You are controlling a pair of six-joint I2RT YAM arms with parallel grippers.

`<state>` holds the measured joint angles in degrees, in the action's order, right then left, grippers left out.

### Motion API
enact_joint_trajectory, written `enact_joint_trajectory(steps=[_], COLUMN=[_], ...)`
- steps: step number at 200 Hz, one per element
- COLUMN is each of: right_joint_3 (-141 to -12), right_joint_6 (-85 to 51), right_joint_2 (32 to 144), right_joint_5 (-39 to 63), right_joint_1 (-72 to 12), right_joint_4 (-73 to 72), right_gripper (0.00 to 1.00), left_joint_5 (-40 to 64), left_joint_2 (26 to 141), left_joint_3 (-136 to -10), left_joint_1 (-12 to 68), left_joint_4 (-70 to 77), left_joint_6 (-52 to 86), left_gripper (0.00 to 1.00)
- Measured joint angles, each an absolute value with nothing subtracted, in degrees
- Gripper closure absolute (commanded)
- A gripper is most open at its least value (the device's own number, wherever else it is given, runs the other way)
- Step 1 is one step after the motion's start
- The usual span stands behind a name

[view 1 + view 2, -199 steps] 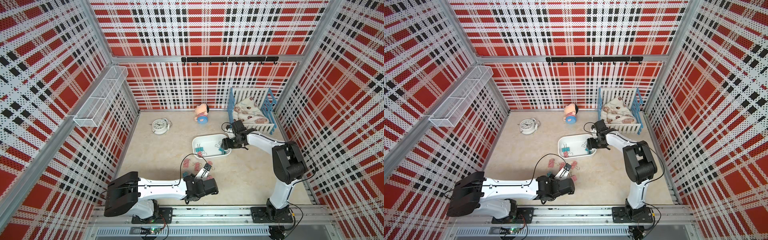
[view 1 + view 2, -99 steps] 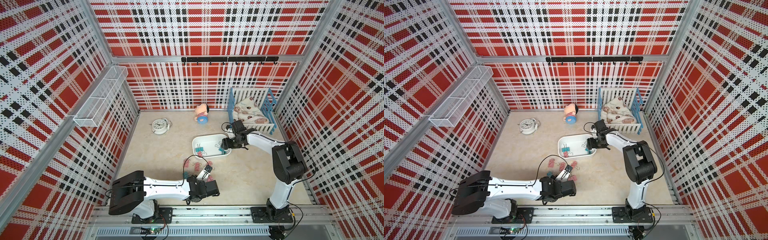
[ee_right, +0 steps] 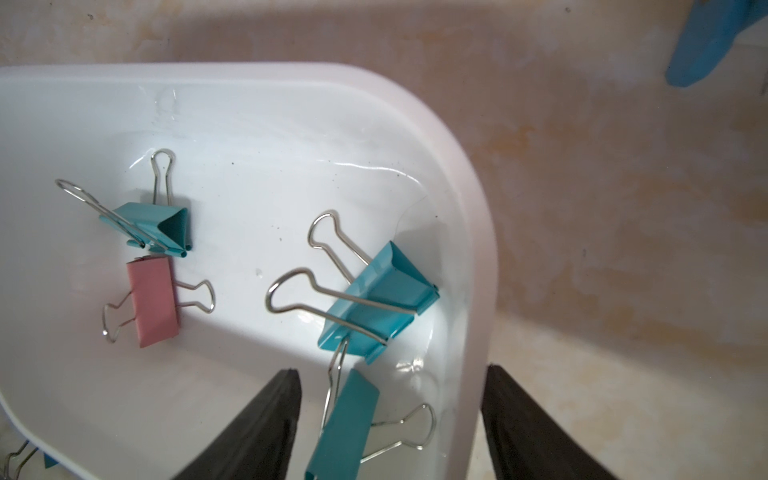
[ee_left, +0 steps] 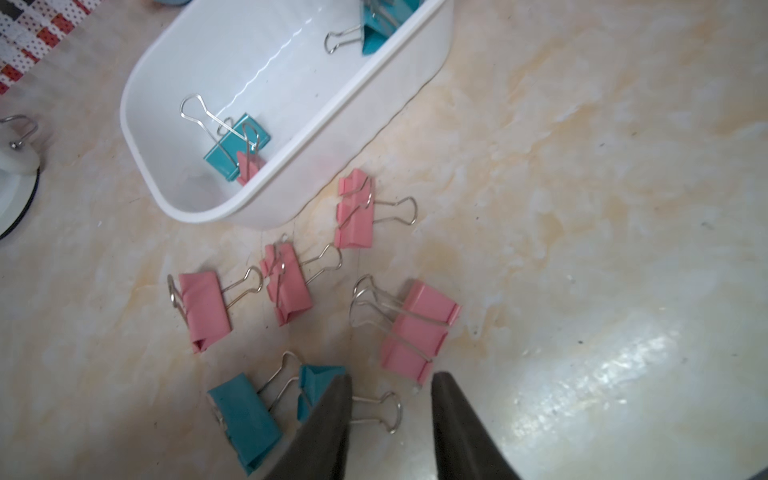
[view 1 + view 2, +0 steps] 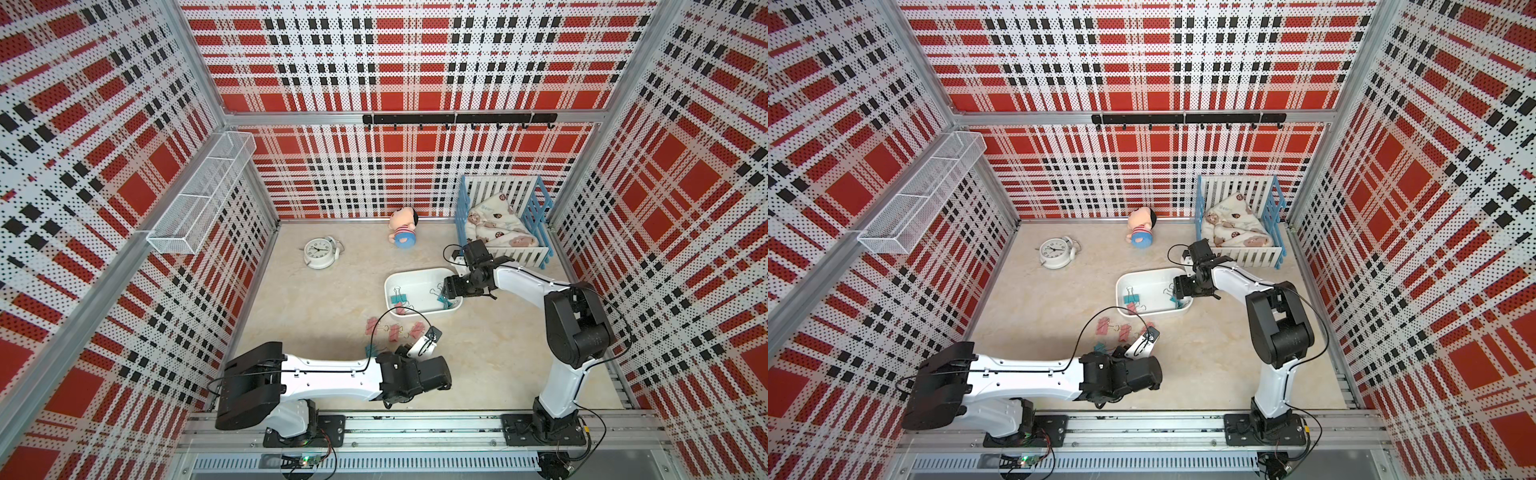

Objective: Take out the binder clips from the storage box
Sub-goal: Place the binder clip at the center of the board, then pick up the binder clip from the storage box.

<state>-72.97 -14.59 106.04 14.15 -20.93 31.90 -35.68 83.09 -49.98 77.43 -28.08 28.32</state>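
The box's end (image 3: 473,312) is between the open fingers of my right gripper. My right gripper should pinch that end to keep the box steady before my left gripper takes the teal clip (image 3: 376,300).
The storage box (image 5: 409,272) is a shallow white tub mid-floor, seen in both top views (image 5: 1142,272). Inside it lie teal binder clips (image 3: 378,303) and one pink clip (image 3: 153,301). My right gripper (image 3: 392,370) is open and straddles the box's end wall (image 3: 457,166), one finger inside and one outside, with a teal clip (image 3: 345,424) lying loose between them. Several pink clips (image 4: 419,328) and two teal clips (image 4: 245,411) lie on the floor in front of the box. My left gripper (image 4: 392,376) hovers over them, open and holding nothing.
A white alarm clock (image 5: 319,253) and a doll (image 5: 402,226) lie near the back wall. The blue-and-white crib (image 5: 503,224) stands just behind the right arm. A wire basket (image 5: 199,199) hangs on the left wall.
The left gripper's jaws have opened and that arm has shifted a little to the right. The right arm has stayed at the box.
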Motion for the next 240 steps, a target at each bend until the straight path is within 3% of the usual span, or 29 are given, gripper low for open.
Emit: enact_joint_trajectory(steps=[23,58,94,141,166,240], right_joint_3=[-73.4,-73.7,-74.8,-75.8,-75.8,-75.8], right_joint_6=[-14.6,-14.5,-14.5,-14.5,-14.7,-14.9], right_joint_2=[106.0,106.0,106.2,106.5,106.7,107.0], right_joint_5=[14.1,13.9,13.1,12.2,11.8,11.7], right_joint_1=[-20.9,-20.9,-20.9,-20.9,-20.9,-20.9], right_joint_4=[31.9,32.2,33.2,33.5,33.6,33.6], right_gripper=[0.28,0.39,0.45,0.45,0.55,0.63], left_joint_5=[-31.5,-22.2,-13.2,-0.2,4.7,12.5], left_joint_2=[79.1,73.4,79.7,95.8,101.0,109.2], left_joint_3=[-49.9,-47.4,-49.4,-58.6,-62.0,-67.6], left_joint_1=[73.0,59.0,48.5,41.7,39.4,38.0], left_joint_4=[-21.3,-7.9,-1.2,2.6,4.3,7.0], left_joint_6=[22.9,15.4,9.1,5.2,4.7,5.3], left_gripper=[0.60,0.59,0.59,0.60,0.60,0.56])
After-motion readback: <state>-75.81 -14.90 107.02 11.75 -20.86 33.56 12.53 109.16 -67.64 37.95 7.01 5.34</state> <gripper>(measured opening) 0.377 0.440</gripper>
